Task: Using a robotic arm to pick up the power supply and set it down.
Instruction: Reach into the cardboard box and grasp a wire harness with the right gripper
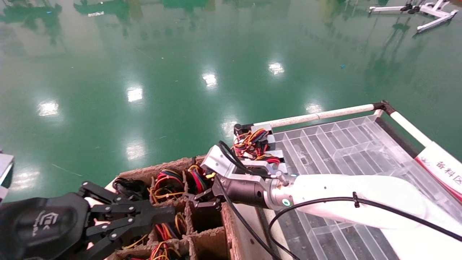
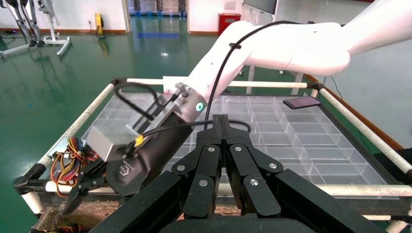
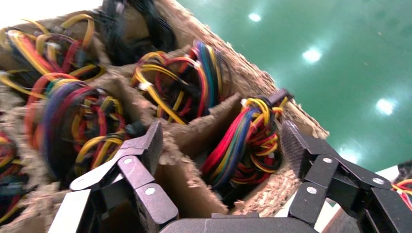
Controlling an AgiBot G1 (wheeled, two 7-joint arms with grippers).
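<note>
The coloured wires run down together [image 3: 221,170] into the cell, so the hidden power supply should come up hanging under the wire bundle [image 3: 248,141] when I lift the bundle.
My right gripper [image 1: 200,200] [image 3: 221,143] hangs open over a divided cardboard box [image 1: 144,172], its two fingers standing either side of one cell. In that cell sits a looped bundle of mostly red wires [image 3: 248,145] [image 1: 196,178] with blue and yellow strands; the power supply's metal body is hidden below it. The fingers [image 3: 150,141] touch nothing but are close to the cardboard dividers. My left gripper [image 1: 169,215] [image 2: 221,119] is shut and empty, held above the box's near cells, pointing toward the right arm's wrist [image 2: 131,165].
Neighbouring cells hold more mixed-colour wire bundles [image 3: 180,82] [image 1: 166,184]. A silver box with yellow-orange wires [image 1: 252,144] lies at the corner of a clear divided tray [image 1: 343,144] framed by white tubes [image 1: 317,116]. A dark phone [image 2: 301,102] rests on the tray. Green floor surrounds everything.
</note>
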